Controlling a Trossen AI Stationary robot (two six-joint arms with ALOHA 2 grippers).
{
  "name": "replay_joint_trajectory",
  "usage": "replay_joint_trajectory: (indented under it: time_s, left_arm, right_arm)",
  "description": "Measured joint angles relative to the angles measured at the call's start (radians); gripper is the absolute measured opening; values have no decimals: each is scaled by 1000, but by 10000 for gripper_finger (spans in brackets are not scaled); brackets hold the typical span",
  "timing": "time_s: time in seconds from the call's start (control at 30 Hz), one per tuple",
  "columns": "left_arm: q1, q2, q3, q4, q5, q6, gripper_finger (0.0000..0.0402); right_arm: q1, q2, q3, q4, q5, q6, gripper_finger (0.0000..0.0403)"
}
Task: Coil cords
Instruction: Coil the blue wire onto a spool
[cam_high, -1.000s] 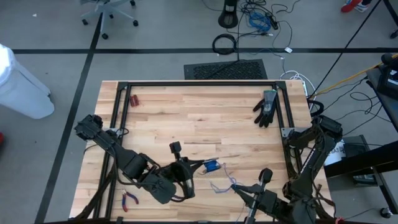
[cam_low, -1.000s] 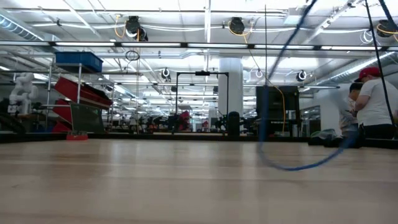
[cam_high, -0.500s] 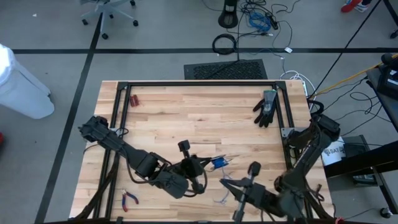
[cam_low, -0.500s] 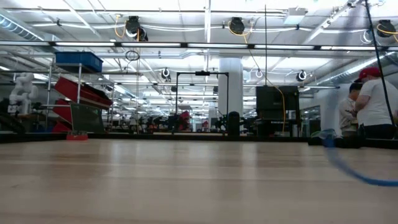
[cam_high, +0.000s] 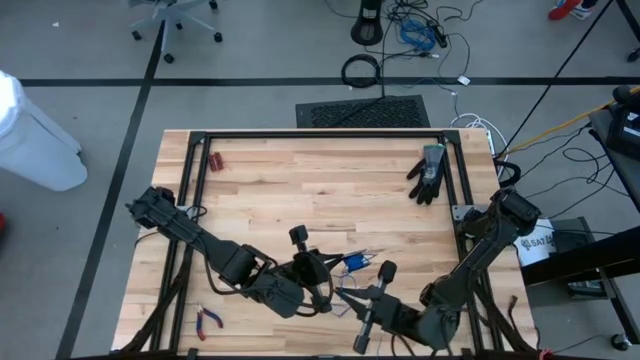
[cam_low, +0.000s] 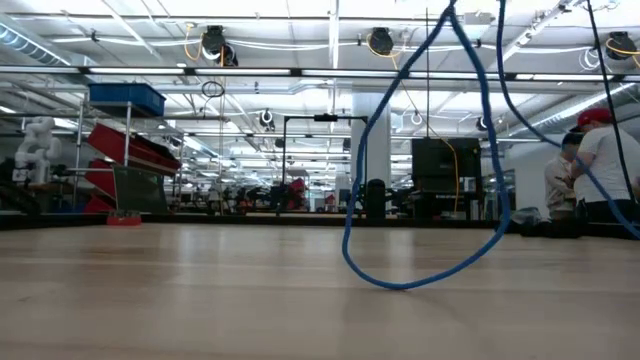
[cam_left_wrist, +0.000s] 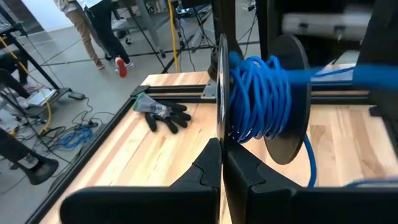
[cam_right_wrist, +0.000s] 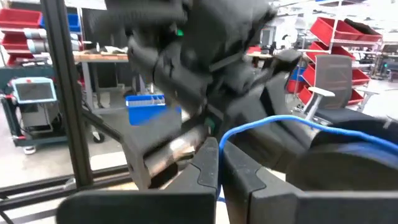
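The coil (cam_left_wrist: 258, 102) is open, my left gripper holding only the spool's rim, so my right gripper should next pull the strand of cord down and release below the spool (cam_left_wrist: 289, 175).
The cord is a thin blue cable, most of it wound on a black two-disc spool (cam_left_wrist: 286, 106) as a blue coil (cam_left_wrist: 258, 96). The spool (cam_high: 355, 263) is in the air near the table's front middle. My left gripper (cam_high: 325, 270) is shut on it. A free strand (cam_right_wrist: 292, 121) runs from the coil to my right gripper (cam_high: 347, 294), which is shut just in front of the spool. In the low view a slack loop (cam_low: 400, 283) of the cord hangs down, its bottom at the tabletop. My left gripper pinches the rim of the spool's nearer disc (cam_left_wrist: 221, 127) between its two fingers, which come nearly level from the table's left. The spool is lifted clear of the table, its axle about level. My right gripper is shut on the free blue strand (cam_right_wrist: 229, 138) right at its fingertips, coming level from the table's right. The strand arcs away from the fingers, slack.
A black glove (cam_high: 428, 172) lies at the far right of the table, inside the black frame rail (cam_high: 320, 136). Red-handled pliers (cam_high: 208, 318) lie at the near left. A small red item (cam_high: 215, 160) sits at the far left. People stand beyond the table.
My right gripper has gone toward the table's left along the near edge, closing in on the spool. My left gripper with the spool shifted a little toward the right, then held still. The hanging cord loop has swung into the middle of the low view.
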Motion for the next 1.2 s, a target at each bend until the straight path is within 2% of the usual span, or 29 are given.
replay_joint_trajectory:
  time_s: [0.3,0.67,0.9,1.2]
  left_arm:
    - [0,0,0,19,14,1,6]
    - [-36,-25,-1,67,12,49,6]
    - [-66,-27,-1,154,9,129,6]
    - [-96,-50,-1,150,2,140,6]
  right_arm:
    - [-13,32,0,-41,50,30,0]
    - [-12,32,0,-327,50,321,0]
    - [-12,37,0,-406,57,388,0]
    - [-10,37,0,-550,65,510,0]
